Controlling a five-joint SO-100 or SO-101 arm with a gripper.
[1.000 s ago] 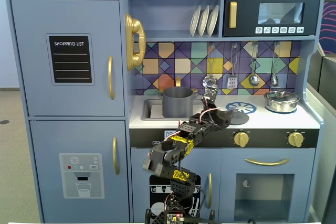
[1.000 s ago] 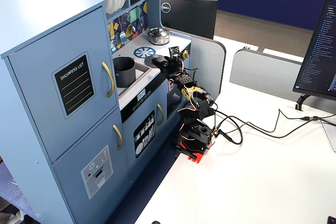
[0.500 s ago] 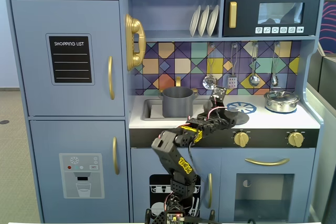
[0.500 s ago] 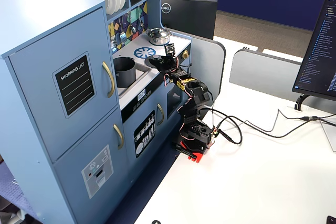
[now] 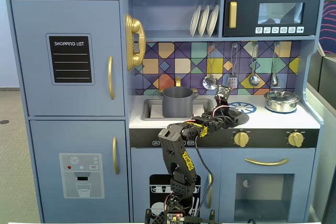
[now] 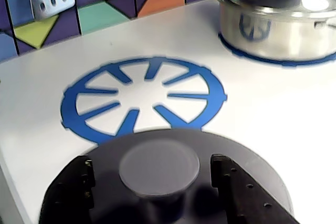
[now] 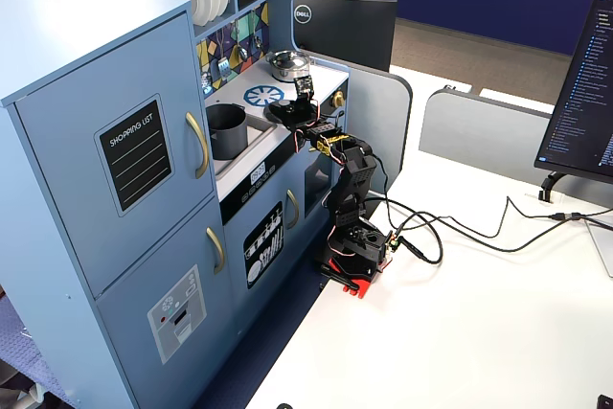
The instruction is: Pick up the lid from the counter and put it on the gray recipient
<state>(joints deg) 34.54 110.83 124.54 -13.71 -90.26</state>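
The gray pot is standing upright and its round rim (image 5: 177,91) is open and level, so the lid should lie flat across the pot's rim when I lower it.
The dark gray matte lid (image 6: 173,136) lies flat on the white counter, just in front of the blue burner print (image 6: 142,98). My gripper (image 6: 152,167) is open. Its two black fingers (image 6: 73,187) stand on either side of the lid's central knob (image 6: 157,163), with a gap on each side. In a fixed view the gripper (image 5: 224,109) reaches over the lid (image 5: 235,114) at the counter's front edge. The gray pot (image 5: 177,102) stands uncovered in the sink to the left. It also shows in the other fixed view (image 7: 226,131), left of the lid (image 7: 285,114).
A shiny silver lidded pot (image 5: 281,100) sits on the right burner and shows top right in the wrist view (image 6: 278,19). Utensils (image 5: 210,81) hang on the tiled backsplash behind the counter. Yellow knobs (image 5: 241,139) line the front panel below.
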